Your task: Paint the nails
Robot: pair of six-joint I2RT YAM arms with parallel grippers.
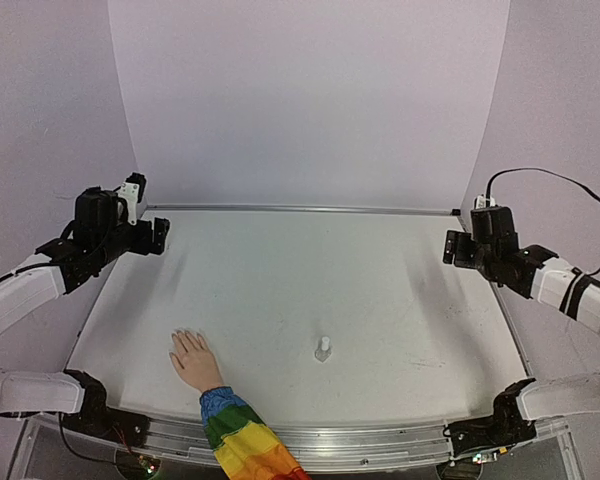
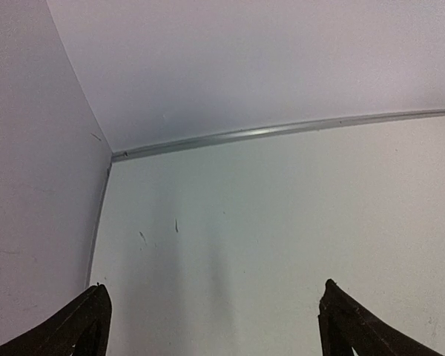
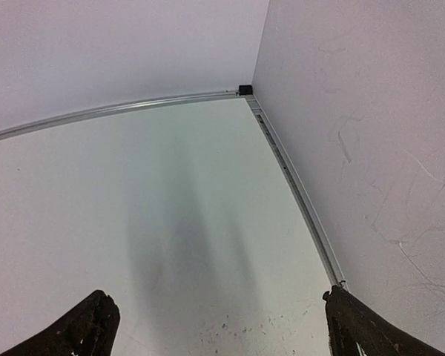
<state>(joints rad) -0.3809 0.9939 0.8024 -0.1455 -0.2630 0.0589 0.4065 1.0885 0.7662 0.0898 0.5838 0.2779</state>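
The upright clear bottle (image 1: 323,352) is free of the mannequin hand, so my left gripper should carry on moving toward the bottle (image 1: 323,348) with its fingers open and close around it.
A small skin-coloured mannequin hand (image 1: 193,359) lies palm down near the table's front left, its rainbow-striped sleeve (image 1: 242,441) running off the front edge. The nails (image 1: 182,333) are tiny pale tips at the ends of its fingers. A small clear bottle (image 1: 324,349) with a white cap stands upright to the hand's right. My left gripper (image 1: 161,237) hovers at the far left, open and empty. Over at the far right, my right gripper (image 1: 450,247) is open and empty too. The wrist views show only bare table between the left gripper (image 2: 215,297) and the right gripper (image 3: 219,311) tips.
Pale walls close in the white table (image 1: 310,280) at the back and both sides, with a metal rail (image 1: 300,209) along the back edge. A metal strip (image 1: 320,437) runs along the front edge above the arm bases.
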